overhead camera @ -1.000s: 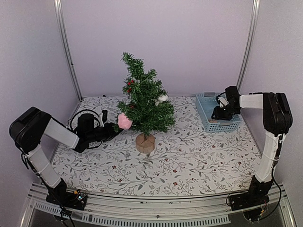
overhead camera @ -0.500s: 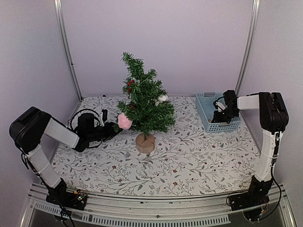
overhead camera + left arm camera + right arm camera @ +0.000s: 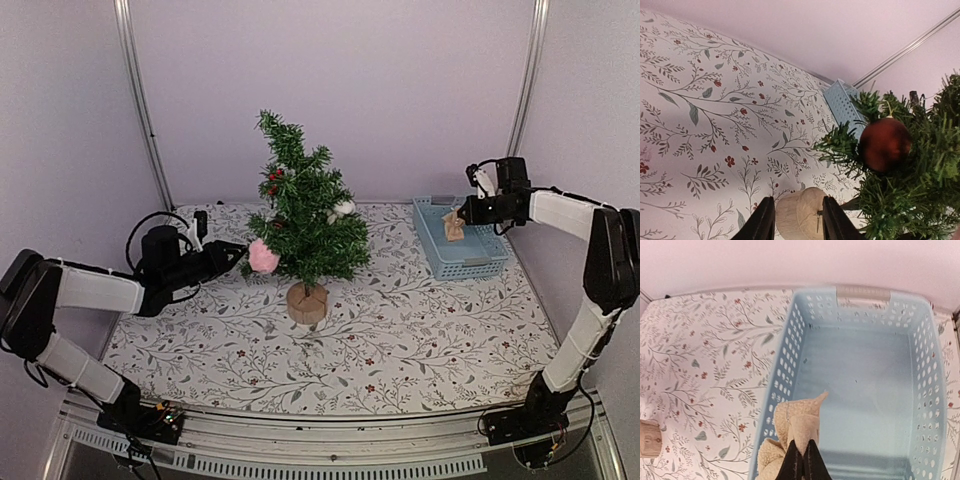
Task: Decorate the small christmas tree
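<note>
My right gripper should keep bringing the beige fleece ornament toward my open left gripper [image 3: 243, 257] until that one closes on it, because the ornament's loose end [image 3: 453, 229] sticks out free.
The small christmas tree [image 3: 302, 215] stands mid-table on its pale wooden stump [image 3: 307, 302]. It carries a pink pompom [image 3: 263, 256], a white ornament [image 3: 343, 208] and red berries [image 3: 272, 181]. My left gripper [image 3: 233, 256] is open and empty just left of the pompom. In the left wrist view its gripper [image 3: 795, 225] frames the distant stump [image 3: 799, 214], with a red ball [image 3: 885, 144] hanging in the branches. My right gripper [image 3: 466, 211] is shut on a beige fleece ornament [image 3: 799, 424] and holds it above the blue basket [image 3: 867, 385].
The blue perforated basket [image 3: 452, 258] sits at the back right by the wall, and its floor shows bare in the right wrist view. A floral cloth [image 3: 400, 330] covers the table. Metal frame posts [image 3: 140, 100] stand at both back corners.
My right gripper has risen out of the basket with the beige ornament in it. My left arm has drawn back to the left, its gripper staying by the pink pompom.
</note>
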